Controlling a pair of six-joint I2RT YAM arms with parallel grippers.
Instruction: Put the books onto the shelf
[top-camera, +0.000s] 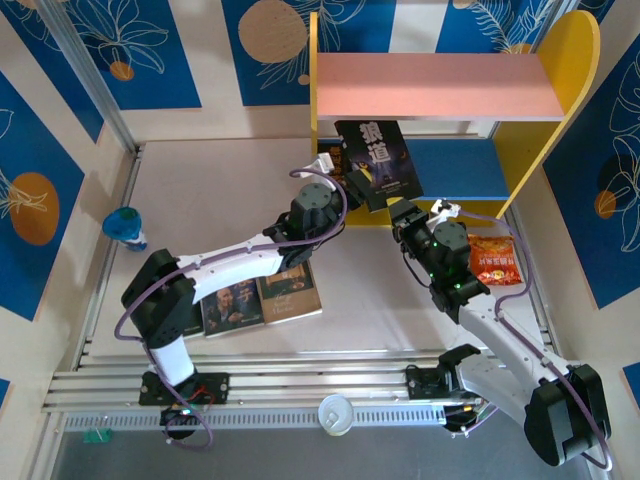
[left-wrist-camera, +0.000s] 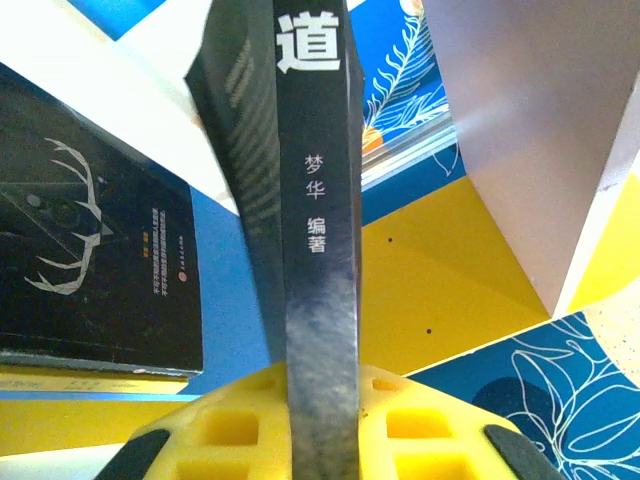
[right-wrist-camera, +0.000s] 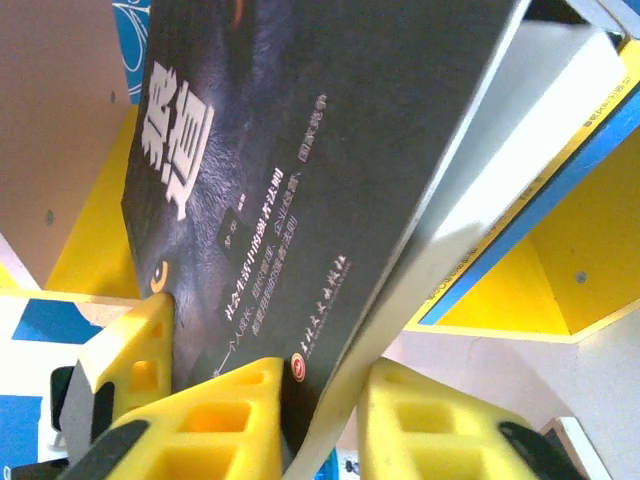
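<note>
My left gripper pins the tilted wolf-face book's spine (left-wrist-camera: 318, 210), so it should open and back off before my right gripper lays the wolf-face book flat onto the black book (left-wrist-camera: 100, 240).
The wolf-face book (top-camera: 378, 160) stands tilted in front of the shelf's blue lower board (top-camera: 465, 168), under the pink upper board (top-camera: 430, 85). My left gripper (top-camera: 350, 180) is shut on its spine (left-wrist-camera: 318, 200), with a yellow finger (left-wrist-camera: 225, 420) on each side. My right gripper (top-camera: 403, 212) is shut on the lower corner of the same book (right-wrist-camera: 300, 150), one finger (right-wrist-camera: 215, 420) on the cover, the other against the page edge. A black book with antlers (left-wrist-camera: 90, 260) lies flat on the blue board. Three more books (top-camera: 262, 298) lie side by side on the table under the left arm.
An orange snack packet (top-camera: 495, 262) lies on the table right of my right arm. A small blue object (top-camera: 125, 225) stands at the far left, and a white round lid (top-camera: 335, 412) sits on the front rail. The shelf's yellow side (left-wrist-camera: 450, 270) is close behind the held book.
</note>
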